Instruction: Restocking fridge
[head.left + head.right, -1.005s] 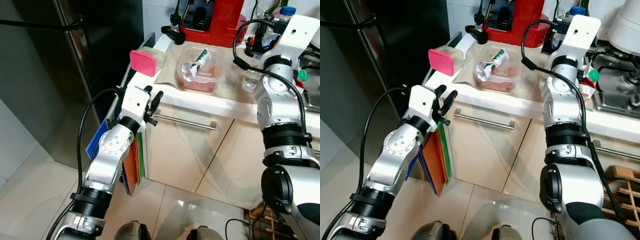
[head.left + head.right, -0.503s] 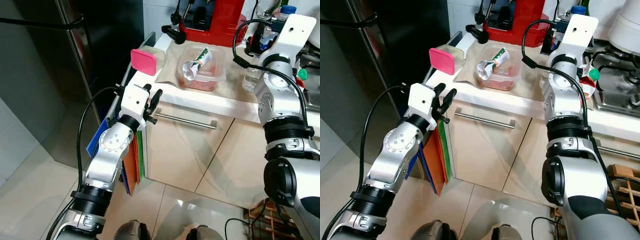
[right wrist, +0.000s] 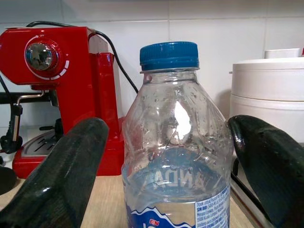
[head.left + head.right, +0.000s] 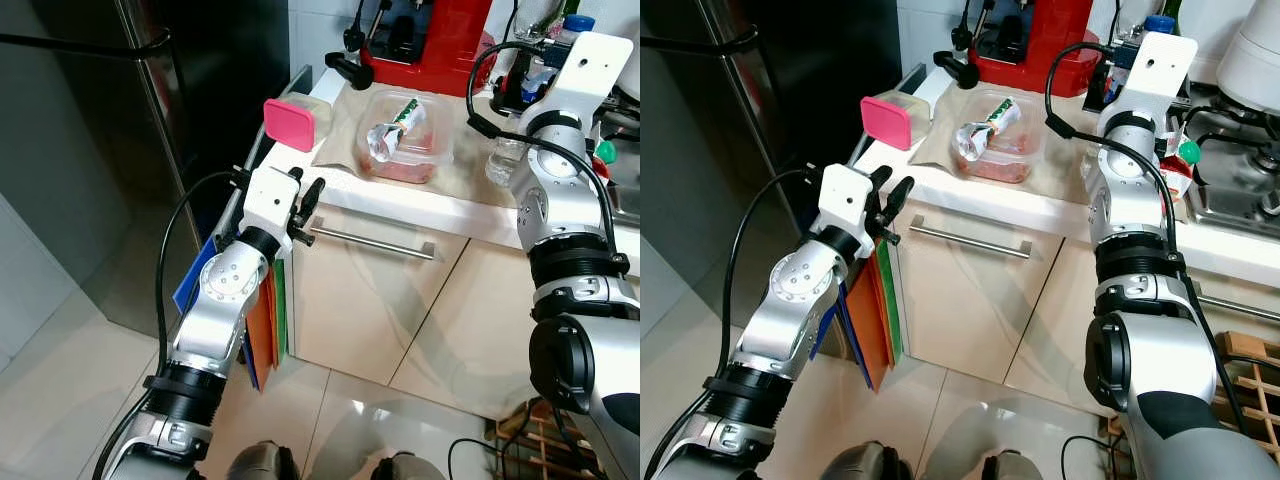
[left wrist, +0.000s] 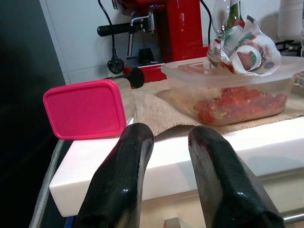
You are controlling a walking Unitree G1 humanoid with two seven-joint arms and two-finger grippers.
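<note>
My gripper will make the clear water bottle [image 3: 176,142] pinch inward when I squeeze and carry it, because the rippled clear shoulder [image 3: 178,111] holds air above the waterline.
A clear water bottle [image 3: 176,156] with a blue cap [image 4: 576,20] stands on the counter by the red coffee machine [image 4: 440,40]. My right gripper [image 3: 166,128] is open, one finger on each side of the bottle, the right-hand one touching it and the left-hand one not. A pink-lidded container [image 4: 290,122] sits at the counter's left end. Beside it on a cloth is a clear tub [image 4: 405,135] of red food with a crumpled packet on top. My left gripper [image 4: 305,200] is open and holds nothing, just below the counter edge, pointing at the pink lid [image 5: 85,108].
The dark steel fridge [image 4: 200,80] stands shut on the left with a bar handle. Coloured cutting boards [image 4: 268,330] are wedged between it and the cabinet, whose drawer handle [image 4: 375,243] is near my left gripper. A white appliance [image 3: 268,90] and the stove [image 4: 1240,190] are on the right.
</note>
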